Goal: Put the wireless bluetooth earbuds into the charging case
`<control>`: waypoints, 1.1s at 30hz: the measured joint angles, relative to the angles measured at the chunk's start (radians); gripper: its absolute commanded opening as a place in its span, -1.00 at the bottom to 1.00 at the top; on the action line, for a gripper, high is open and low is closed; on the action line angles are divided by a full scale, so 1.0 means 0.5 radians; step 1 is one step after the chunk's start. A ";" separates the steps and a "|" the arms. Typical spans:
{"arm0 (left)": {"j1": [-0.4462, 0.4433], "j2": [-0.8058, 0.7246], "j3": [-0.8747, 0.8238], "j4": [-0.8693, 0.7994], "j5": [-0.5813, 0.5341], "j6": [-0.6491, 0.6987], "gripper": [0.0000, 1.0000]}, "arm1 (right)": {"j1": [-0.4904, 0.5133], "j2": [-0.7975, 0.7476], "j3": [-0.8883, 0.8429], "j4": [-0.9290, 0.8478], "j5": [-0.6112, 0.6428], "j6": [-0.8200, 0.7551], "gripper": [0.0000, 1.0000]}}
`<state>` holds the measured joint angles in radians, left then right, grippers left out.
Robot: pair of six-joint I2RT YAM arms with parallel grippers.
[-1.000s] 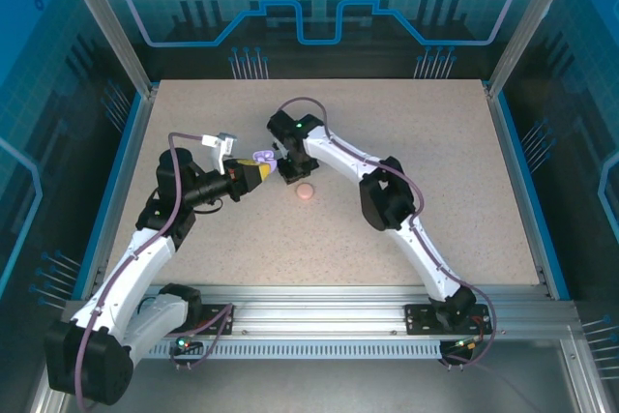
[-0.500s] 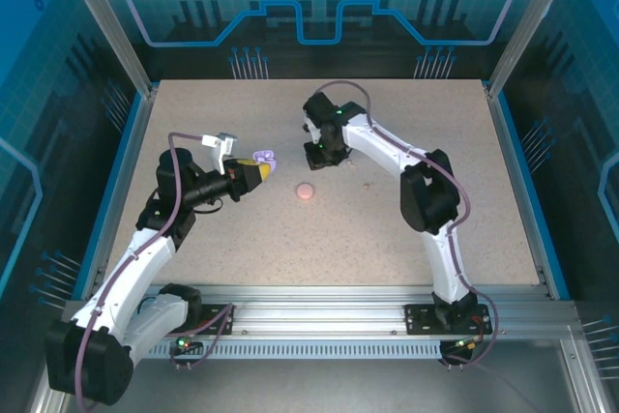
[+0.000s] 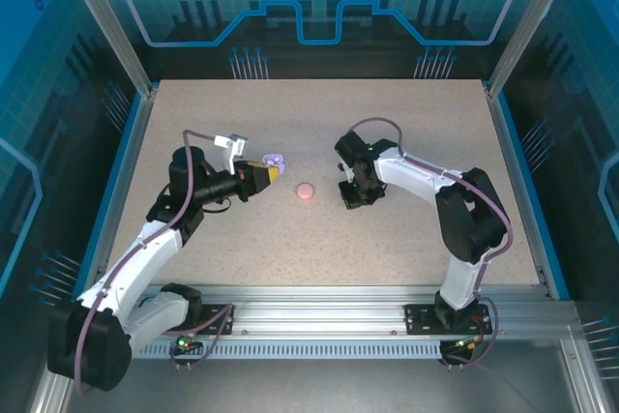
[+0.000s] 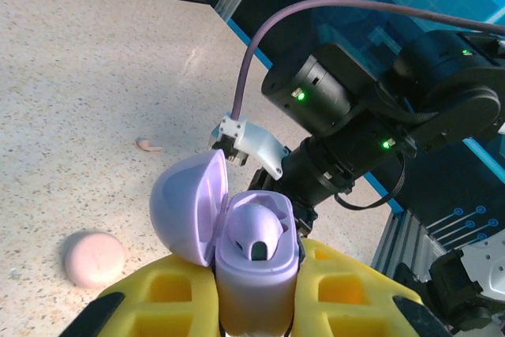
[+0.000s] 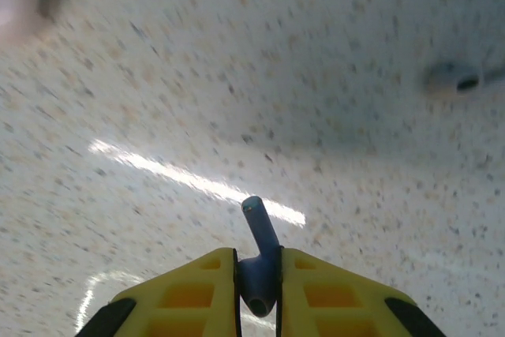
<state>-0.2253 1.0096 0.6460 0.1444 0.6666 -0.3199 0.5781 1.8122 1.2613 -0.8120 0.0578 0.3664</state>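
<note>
The light purple earbud's stem (image 5: 259,224) leans crooked out of my right gripper's fingers. Next, I put the earbud down on the speckled table (image 3: 347,215) and grip it again at another angle.
My left gripper (image 4: 256,293) is shut on an open lilac charging case (image 4: 254,286), lid (image 4: 183,209) tipped to the left. One lilac earbud (image 4: 256,233) sits in the case's well. From above, the case (image 3: 274,161) hangs above the table at the left gripper (image 3: 268,173). My right gripper (image 5: 258,274) is shut on a light purple earbud (image 5: 258,230), stem pointing out over the table. The right gripper (image 3: 352,197) is low over the table, right of the closed pink case (image 3: 306,191). A pale pinkish earbud (image 4: 148,145) lies on the table.
The closed pink case (image 4: 95,258) rests on the speckled table (image 3: 387,132) left of my left fingers. The right arm's wrist (image 4: 355,136) stands close behind the lilac case. A small blurred pale thing (image 5: 450,76) lies on the table ahead of the right gripper.
The right gripper left the lilac case, swung right and back, then came down right of the pink case. The left gripper carried the case slightly right.
</note>
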 measured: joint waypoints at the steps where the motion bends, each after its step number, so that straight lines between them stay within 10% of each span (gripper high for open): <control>1: -0.022 0.016 0.000 0.011 -0.002 -0.003 -0.80 | 0.007 0.000 -0.027 0.007 0.012 0.000 -0.68; 16: -0.182 0.132 -0.002 0.128 -0.102 -0.045 -0.81 | 0.147 0.214 0.044 0.056 0.136 -0.027 -0.65; 33: -0.184 0.132 -0.012 0.126 -0.124 -0.045 -0.81 | 0.156 0.243 0.074 0.049 0.146 -0.092 -0.05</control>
<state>-0.3172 1.0756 0.6399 0.2073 0.6048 -0.3424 0.6559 1.9335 1.2984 -0.7876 0.1310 0.3206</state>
